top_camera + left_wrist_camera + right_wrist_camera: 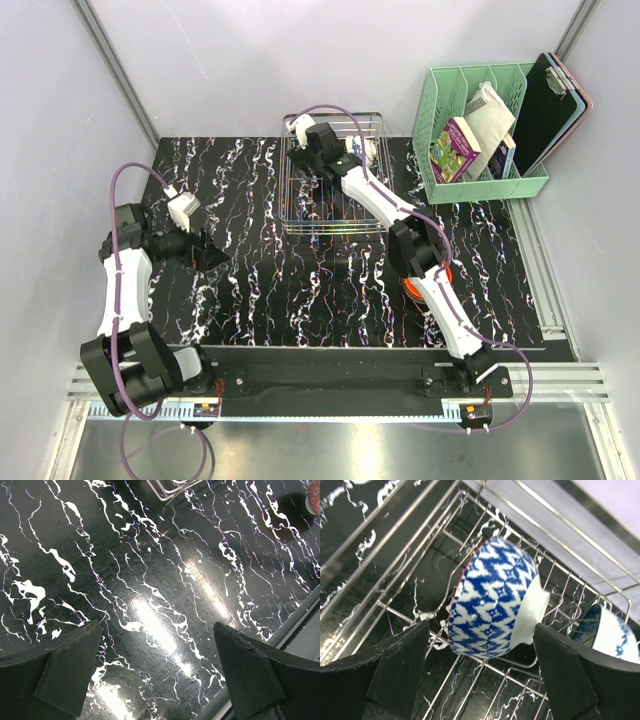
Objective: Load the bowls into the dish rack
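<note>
I should go on pulling my right gripper back until it reaches the orange-red bowl (413,289), because the tipped blue-and-white bowl (492,597) rests in the dish rack, clear of my open fingers.
A blue-and-white bowl (492,597) lies tipped on its side in the silvery wire dish rack (335,228). My right gripper (480,630) hangs over it, open, with its fingers (400,660) wide on either side and not touching it. A second blue-and-white bowl (612,635) rests in the rack to the right. In the top view the right gripper (312,152) is inside the rack. An orange-red bowl (445,273) peeks out under the right arm. My left gripper (156,627) is open and empty over bare tabletop at the left (212,252).
A mint-green slotted organiser (485,185) with packets stands at the back right, a dark clipboard (545,100) leaning in it. A rack corner (170,490) and the edge of a pinkish bowl (314,497) show in the left wrist view. The table's front rail (295,630) runs close by.
</note>
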`<state>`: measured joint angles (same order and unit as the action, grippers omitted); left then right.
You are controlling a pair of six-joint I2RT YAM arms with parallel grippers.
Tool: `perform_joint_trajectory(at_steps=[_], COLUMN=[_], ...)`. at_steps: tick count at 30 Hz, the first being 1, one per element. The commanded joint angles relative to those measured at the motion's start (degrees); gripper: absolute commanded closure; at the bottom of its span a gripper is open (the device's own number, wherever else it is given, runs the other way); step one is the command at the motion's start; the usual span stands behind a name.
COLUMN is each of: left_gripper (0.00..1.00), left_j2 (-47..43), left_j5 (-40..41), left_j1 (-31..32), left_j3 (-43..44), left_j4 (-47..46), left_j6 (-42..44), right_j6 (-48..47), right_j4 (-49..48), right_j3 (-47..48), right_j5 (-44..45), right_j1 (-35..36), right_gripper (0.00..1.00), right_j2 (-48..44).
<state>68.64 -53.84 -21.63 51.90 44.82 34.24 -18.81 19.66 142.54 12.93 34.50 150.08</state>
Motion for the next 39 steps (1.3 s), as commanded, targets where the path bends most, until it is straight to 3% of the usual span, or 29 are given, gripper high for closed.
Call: perform_joint_trajectory(at_steps=[1, 8, 14, 19, 24, 29, 33, 39], left_gripper=[0.01, 0.01, 0.01, 0.01, 0.01, 0.01, 0.01, 0.01], left_j2=[-2.4, -5.0, -7.5, -9.1, -6.5, -1.3, 2.4, 5.0], left_j5=[-2.9, -3.5, -0.3, 9.1, 17.9, 20.2, 21.7, 25.7], left_j1=[-0.5, -0.5, 2.3, 15.7, 29.6, 36.3, 41.6, 46.7], left_j3=[-0.4, 1.4, 3.6, 3.9, 7.8, 14.6, 16.7, 18.8], left_j4=[0.9, 2.1, 4.4, 3.4, -0.1, -1.6, -1.7, -0.9], left_j6=[1.9, 2.3, 3.0, 0.3, -4.0, -7.3, -6.8, -5.0], right_j6=[1.1, 3.4, 1.7, 1.1, -1.6, -3.2, -4.5, -5.5], right_j4=[-1.2, 2.6, 4.6, 10.2, 16.5, 19.3, 20.3, 22.1], right_j3=[-1.4, -8.8, -28.0, -48.6, -63.8, -75.6, -84.2, -89.3], right_j5=[2.5, 0.5, -5.2, -12.6, -15.4, -13.1, -11.2, -12.0], right_j1=[0.4, 0.4, -0.8, -7.5, -12.6, -15.2, -16.7, -19.3], right_gripper=[0.07, 0.07, 0.07, 0.09, 0.21, 0.29, 0.3, 0.29], right_j2=[-8.4, -23.1, -41.9, -57.8, -71.1, -80.2, -86.4, -89.9])
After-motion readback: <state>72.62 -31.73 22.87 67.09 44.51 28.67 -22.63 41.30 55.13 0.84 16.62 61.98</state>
